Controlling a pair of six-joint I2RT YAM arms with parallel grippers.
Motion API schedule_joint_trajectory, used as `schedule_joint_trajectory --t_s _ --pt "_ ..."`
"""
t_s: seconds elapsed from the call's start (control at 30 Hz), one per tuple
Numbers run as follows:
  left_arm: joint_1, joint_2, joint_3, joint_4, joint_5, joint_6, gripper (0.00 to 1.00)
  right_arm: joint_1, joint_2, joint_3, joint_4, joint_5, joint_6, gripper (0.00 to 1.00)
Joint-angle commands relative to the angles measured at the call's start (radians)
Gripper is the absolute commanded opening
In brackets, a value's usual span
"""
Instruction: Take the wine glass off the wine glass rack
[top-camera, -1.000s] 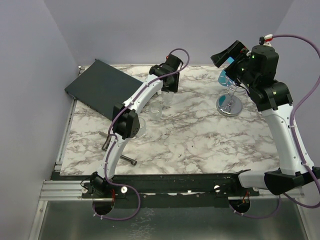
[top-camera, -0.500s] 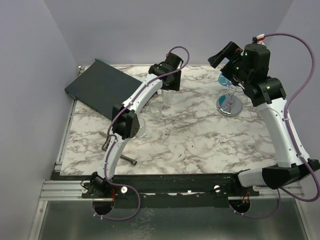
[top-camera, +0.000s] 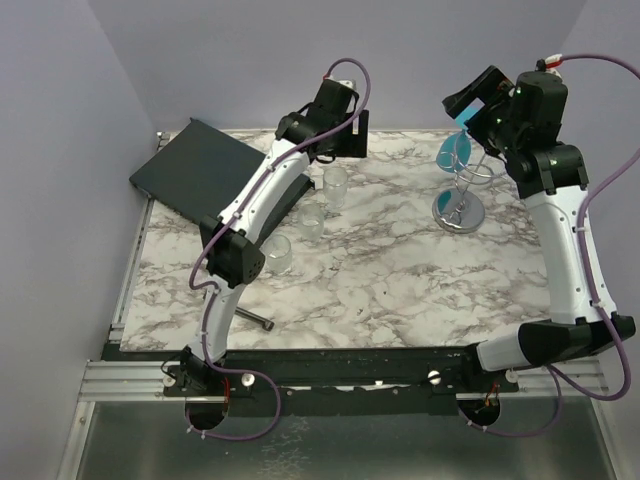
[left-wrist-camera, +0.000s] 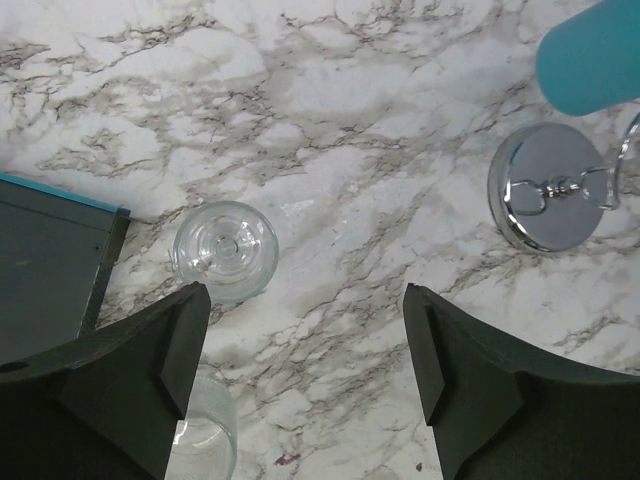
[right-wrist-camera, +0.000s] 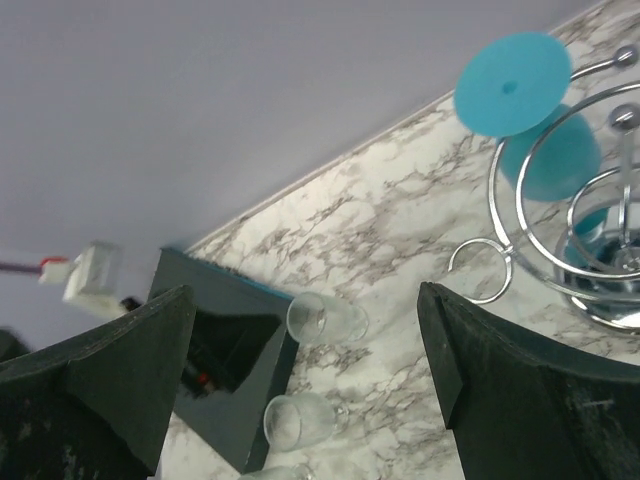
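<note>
The teal wine glass hangs next to my right gripper's fingers and far from my left gripper, so next my right gripper swings around to face the teal wine glass's round foot.
The wine glass is teal and hangs upside down on the chrome wine glass rack, its round foot uppermost. In the top view the glass hangs on the rack at the back right of the marble table. My right gripper is open and empty, raised just above and behind the rack, apart from the glass. In the right wrist view the gripper has wide jaws, with the glass at the upper right. My left gripper is open and empty, high over the back middle. The left wrist view shows the gripper, the rack base and the glass.
Three clear glasses stand in a row left of centre; two show under the left gripper. A dark tray lies at the back left. A thin dark rod lies near the front left.
My left arm has risen and swung back, lifting its gripper above the clear glasses. My right gripper has shifted back and to the right, above the rack. The teal glass still hangs on the rack.
</note>
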Motion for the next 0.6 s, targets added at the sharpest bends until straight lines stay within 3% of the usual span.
schedule_joint_trajectory --t_s 0.0,0.4,0.57 --pt "-0.009 -0.140 -0.063 0.072 0.054 -0.031 0.86 -0.124 0.024 0.031 -0.005 -0.075 -0.023 0.99" --pt "-0.010 -0.401 -0.401 0.300 0.196 -0.185 0.87 -0.157 0.249 0.203 -0.045 -0.084 -0.038 0.93" --pt "-0.010 -0.503 -0.528 0.347 0.191 -0.191 0.87 -0.079 0.399 0.396 -0.137 0.110 -0.134 0.91"
